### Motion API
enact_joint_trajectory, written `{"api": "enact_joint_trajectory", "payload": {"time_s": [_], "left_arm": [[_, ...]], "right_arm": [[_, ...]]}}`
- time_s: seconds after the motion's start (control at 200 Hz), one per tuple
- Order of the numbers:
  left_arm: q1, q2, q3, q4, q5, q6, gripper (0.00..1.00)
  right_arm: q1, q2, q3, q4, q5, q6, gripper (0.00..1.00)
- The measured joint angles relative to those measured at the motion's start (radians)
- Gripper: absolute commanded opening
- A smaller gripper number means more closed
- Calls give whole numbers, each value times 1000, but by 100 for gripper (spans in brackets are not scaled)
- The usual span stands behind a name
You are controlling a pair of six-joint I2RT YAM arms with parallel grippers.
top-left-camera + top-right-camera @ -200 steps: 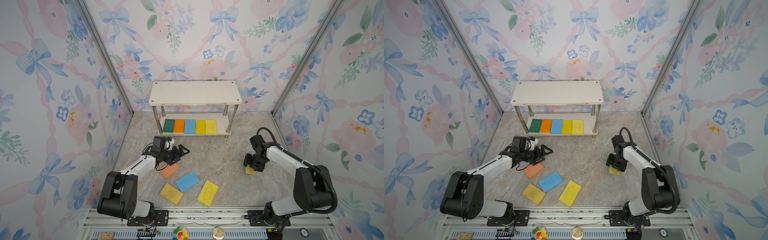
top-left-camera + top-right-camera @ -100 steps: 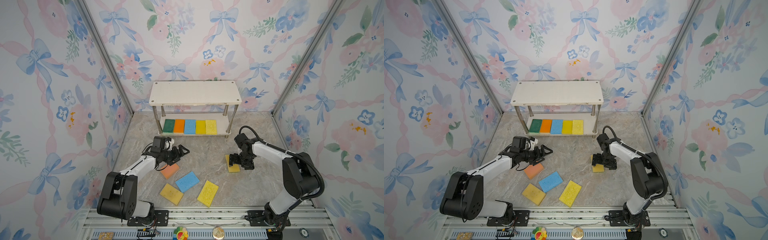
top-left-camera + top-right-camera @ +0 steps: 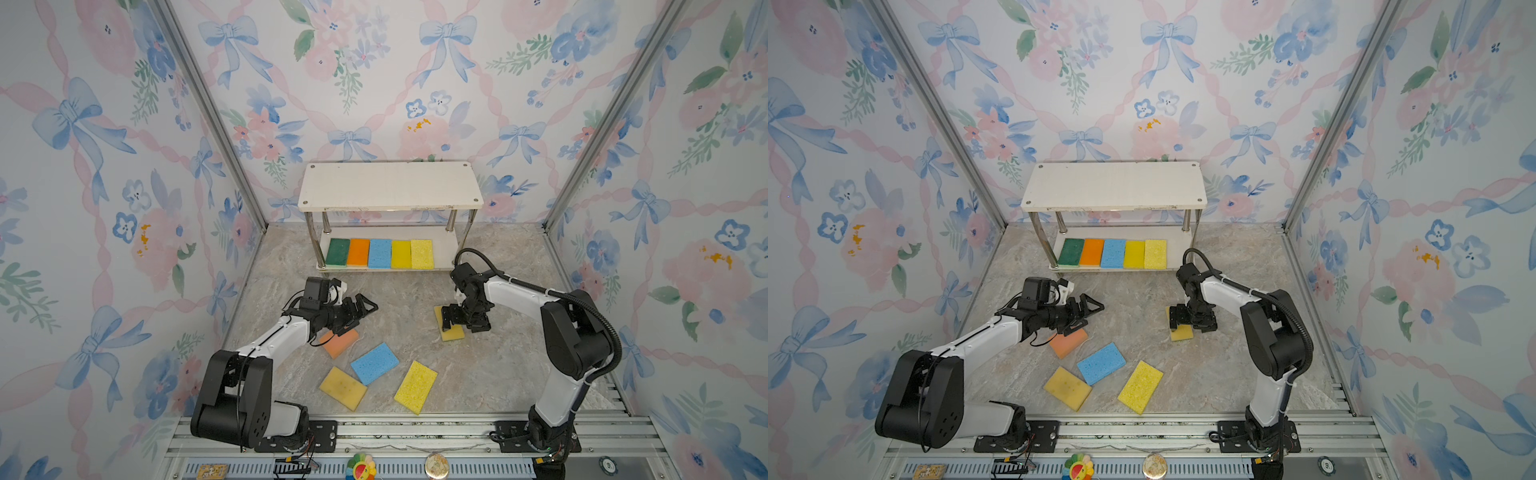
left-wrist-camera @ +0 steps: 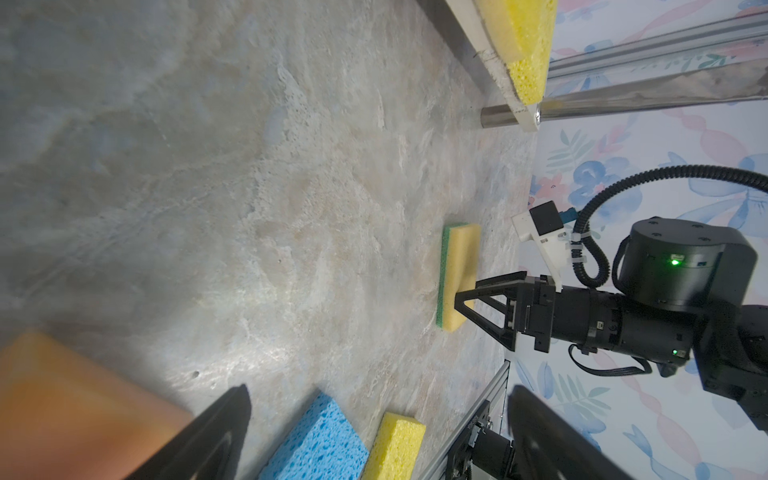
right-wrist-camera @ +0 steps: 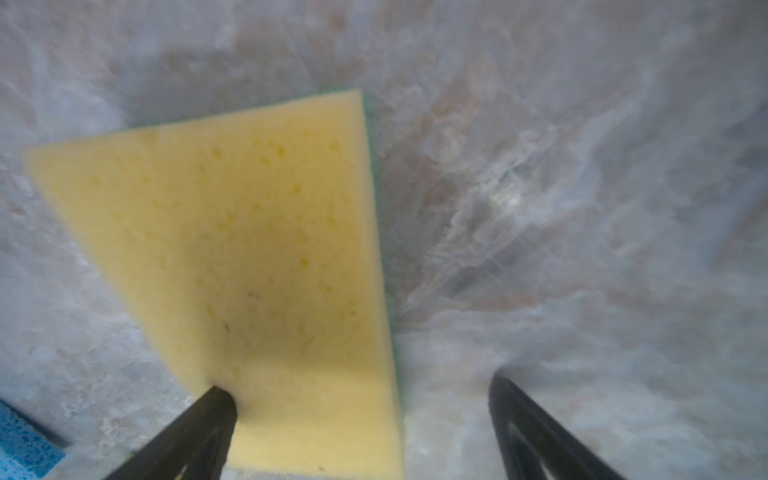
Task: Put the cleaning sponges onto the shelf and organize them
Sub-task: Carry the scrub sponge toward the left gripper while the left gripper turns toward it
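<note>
My right gripper should lift, as one finger is over the yellow sponge's top and one off its edge, then shift across and straddle its long sides squarely.
The shelf stands at the back, its top board bare. Its lower board holds a row of sponges: green, orange, blue and two yellow. On the floor lie an orange sponge, a blue one, a dark yellow one and a bright yellow one. My right gripper is open, pointing down over a yellow sponge with a green underside; one finger touches its top, the other stands off its edge. My left gripper hangs open and empty above the orange sponge.
Floral walls close in the marble floor on three sides. An aluminium rail with both arm bases runs along the front edge. The shelf's nearest metal leg stands near my right arm's wrist.
My right gripper moved left from the right wall toward the middle, taking the yellow sponge along, and opened; the sponge now lies flat on the floor. The left arm has moved slightly toward the front.
</note>
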Motion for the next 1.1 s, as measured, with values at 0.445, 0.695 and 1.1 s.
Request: {"api": "enact_joint_trajectory", "payload": {"time_s": [0.445,0.695,1.1], "left_arm": [[3,-10,-3,0,0,0,98],[8,-27,-19,1,1,-1,98],[30,-77,-56,-1,8,-19,98]], "right_arm": [[33,-105,1,8,-16,-11,98],[64,21,83,3,-2,-45,99],[79,100,125,-13,66,-67,88]]}}
